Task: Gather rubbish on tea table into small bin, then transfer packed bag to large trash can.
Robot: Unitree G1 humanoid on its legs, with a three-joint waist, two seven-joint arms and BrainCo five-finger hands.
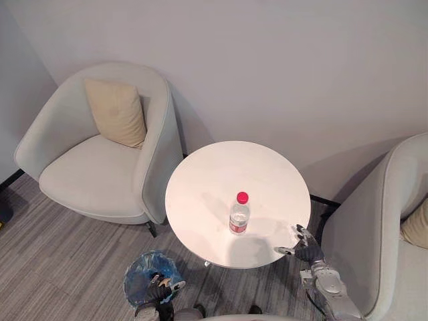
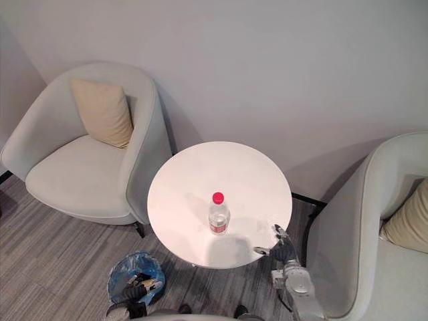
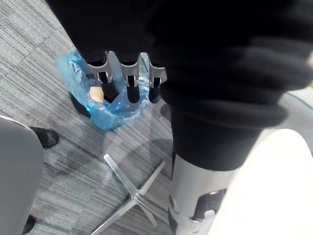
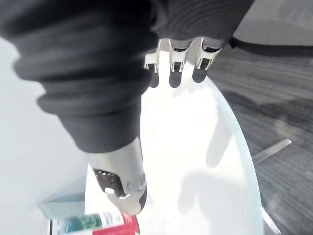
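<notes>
The blue bag (image 1: pixel 138 275) is loose and crumpled over the small bin's rim (image 1: pixel 154 253), so the bag's edge should slide inward when the robot lowers the bottle in.
A clear plastic bottle (image 1: pixel 239 214) with a red cap stands upright near the middle of the round white tea table (image 1: pixel 200 180). My right hand (image 1: pixel 305 246) hovers open at the table's near right edge, about a hand's width from the bottle, holding nothing. A small bin (image 1: pixel 137 273) lined with a blue bag sits on the floor by the table's near left side. My left hand (image 1: pixel 159 287) hangs open right above the bin, fingers (image 3: pixel 128 81) straight. The bag (image 3: pixel 105 110) holds a pale scrap.
A light armchair (image 1: pixel 100 167) with a beige cushion (image 1: pixel 117 110) stands left of the table. A second armchair (image 1: pixel 381 234) crowds the right side by my right arm. The table's metal cross foot (image 3: pixel 132 196) rests on grey carpet.
</notes>
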